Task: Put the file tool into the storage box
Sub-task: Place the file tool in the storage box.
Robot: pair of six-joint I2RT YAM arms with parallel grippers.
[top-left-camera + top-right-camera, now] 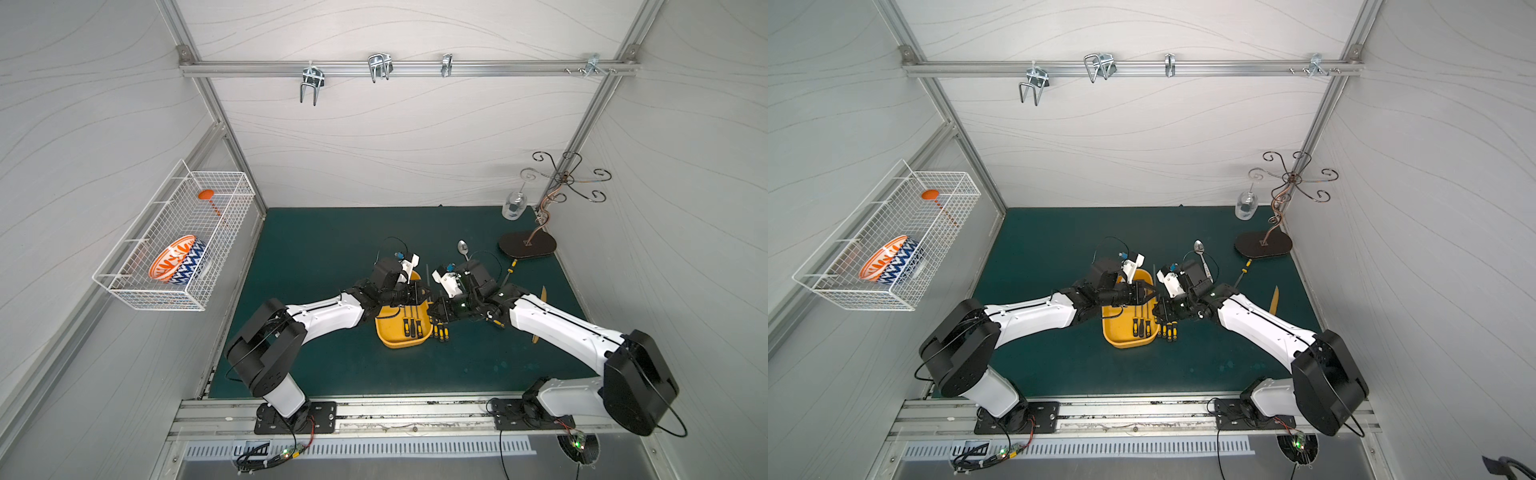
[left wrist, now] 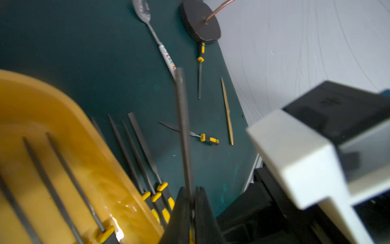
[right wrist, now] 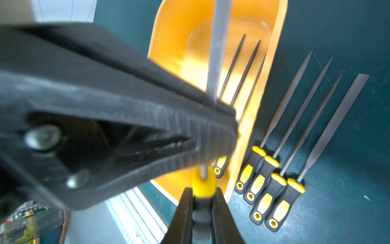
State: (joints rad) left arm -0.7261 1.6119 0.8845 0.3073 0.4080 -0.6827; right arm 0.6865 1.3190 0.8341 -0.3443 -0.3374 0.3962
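Note:
My right gripper needs to let go of the file tool's handle first, as my left gripper is on the file tool's blade (image 3: 217, 51). Then my left gripper will lower the file tool into the storage box (image 3: 197, 57).
The file tool (image 3: 218, 42) has a grey blade and a yellow-and-black handle, and both grippers hold it above the right edge of the storage box (image 1: 388, 332). My right gripper (image 3: 202, 202) is shut on its handle. My left gripper (image 2: 191, 211) is shut on its blade (image 2: 183, 126), and its black fingers (image 3: 147, 126) cross in front of the right wrist view. The storage box (image 3: 183, 42) is a shallow yellow tray with three files (image 1: 409, 322) lying in it. Several more files (image 3: 274, 169) lie side by side on the mat just right of it.
Two loose files (image 2: 199, 78) (image 2: 209, 139), a spoon (image 1: 463, 248) and a golden blade (image 2: 228, 114) lie on the green mat to the right. A stand with a dark base (image 1: 527, 244) is at the back right, and a wine glass hangs upside down from it. A white wire basket (image 1: 174, 241) hangs on the left wall.

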